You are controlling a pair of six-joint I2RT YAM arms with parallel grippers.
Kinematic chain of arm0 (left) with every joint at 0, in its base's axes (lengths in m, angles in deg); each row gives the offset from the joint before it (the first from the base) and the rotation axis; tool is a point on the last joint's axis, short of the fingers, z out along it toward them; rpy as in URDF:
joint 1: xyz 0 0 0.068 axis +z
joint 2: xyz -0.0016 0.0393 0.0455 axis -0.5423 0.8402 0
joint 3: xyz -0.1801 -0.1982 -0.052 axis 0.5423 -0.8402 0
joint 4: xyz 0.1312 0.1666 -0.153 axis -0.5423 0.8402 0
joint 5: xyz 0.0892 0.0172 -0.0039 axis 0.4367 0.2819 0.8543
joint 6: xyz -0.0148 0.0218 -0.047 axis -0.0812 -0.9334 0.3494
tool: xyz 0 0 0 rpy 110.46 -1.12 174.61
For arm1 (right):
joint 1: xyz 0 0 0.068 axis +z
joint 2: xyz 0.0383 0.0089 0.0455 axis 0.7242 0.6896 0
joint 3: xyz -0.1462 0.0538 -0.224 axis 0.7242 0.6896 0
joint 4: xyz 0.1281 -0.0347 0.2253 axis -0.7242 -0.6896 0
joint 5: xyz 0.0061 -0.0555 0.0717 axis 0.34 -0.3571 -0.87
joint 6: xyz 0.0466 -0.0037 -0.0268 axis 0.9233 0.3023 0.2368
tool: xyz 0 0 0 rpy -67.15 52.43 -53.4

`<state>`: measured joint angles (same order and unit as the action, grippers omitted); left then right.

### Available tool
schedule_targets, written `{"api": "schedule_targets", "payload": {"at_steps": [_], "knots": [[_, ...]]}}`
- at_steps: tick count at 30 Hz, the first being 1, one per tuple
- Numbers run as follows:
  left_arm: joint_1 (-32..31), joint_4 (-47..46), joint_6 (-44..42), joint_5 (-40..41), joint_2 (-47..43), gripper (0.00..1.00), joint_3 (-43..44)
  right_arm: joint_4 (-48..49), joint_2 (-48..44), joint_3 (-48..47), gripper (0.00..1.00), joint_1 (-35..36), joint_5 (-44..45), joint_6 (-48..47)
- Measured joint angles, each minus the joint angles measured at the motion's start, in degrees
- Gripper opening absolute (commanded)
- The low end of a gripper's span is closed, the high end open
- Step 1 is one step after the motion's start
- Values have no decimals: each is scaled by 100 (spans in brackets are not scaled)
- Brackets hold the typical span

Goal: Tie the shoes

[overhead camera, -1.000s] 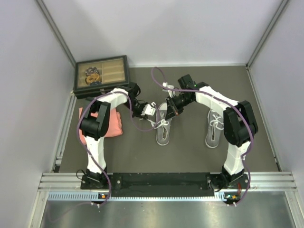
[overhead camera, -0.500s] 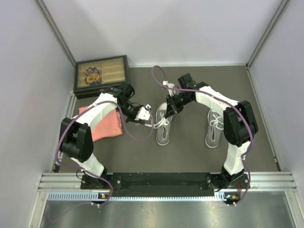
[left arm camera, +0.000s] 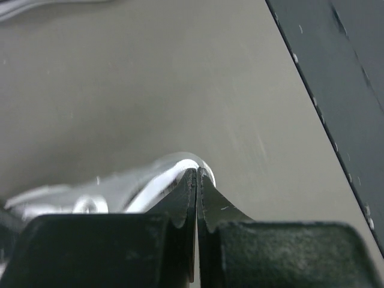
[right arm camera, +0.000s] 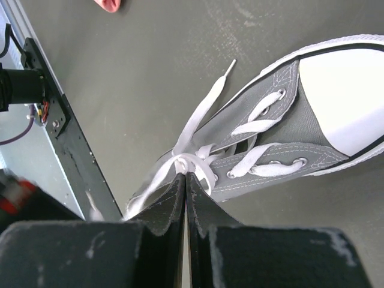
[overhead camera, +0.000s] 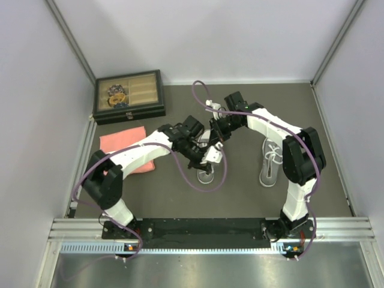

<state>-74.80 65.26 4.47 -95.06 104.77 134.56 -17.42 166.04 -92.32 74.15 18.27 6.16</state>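
Note:
The lace loop is pinched above the eyelets by my right gripper. My left gripper should draw the lace across next until it clears the shoe's side, then release.
Two grey sneakers with white toe caps lie on the dark mat: the left shoe under both grippers, the right shoe off to the right with loose laces. My left gripper is over the left shoe and is shut on a white lace at its tips. My right gripper is at the shoe's far end and is shut on a lace loop above the eyelets, its tips pinching it. In the right wrist view the shoe is seen, and a free lace end lies on the mat.
A folded pink cloth lies left of the shoes, and its corner shows in the right wrist view. A dark jewellery box stands at the back left. The black rail runs along the near edge. Grey walls enclose the mat.
My left arm has swung right from beside the pink cloth to over the left shoe, still shut on the lace. The right gripper has barely moved.

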Motion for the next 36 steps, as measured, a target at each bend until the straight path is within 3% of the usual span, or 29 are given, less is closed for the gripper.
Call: {"api": "schedule_targets", "payload": {"at_steps": [5,15,17,18,19,23,26,31,36], "knots": [[-367,-951,957,-2,651,0,210,-11,0,-11,0,0,-15,-2],[-682,-2334,1989,330,1117,0,205,-15,0,-74,0,33,-116,-4],[-719,-2673,2216,474,1237,9,179,-22,0,-74,0,33,-125,-7],[-734,-2809,2293,538,1290,18,151,-24,0,-74,0,35,-129,-11],[-743,-2907,2354,605,1314,33,120,-26,0,-74,0,35,-140,-13],[-743,-3128,2527,656,1270,47,-44,-42,0,-74,0,37,-205,-24],[-723,-3185,2612,667,922,54,-380,-81,0,-74,0,48,-236,-46],[-531,-3268,3012,616,-380,51,-1158,-133,0,-74,0,136,-249,-96],[748,-3836,4190,452,-1687,44,-1980,-151,0,-76,0,251,-249,-120]]}}
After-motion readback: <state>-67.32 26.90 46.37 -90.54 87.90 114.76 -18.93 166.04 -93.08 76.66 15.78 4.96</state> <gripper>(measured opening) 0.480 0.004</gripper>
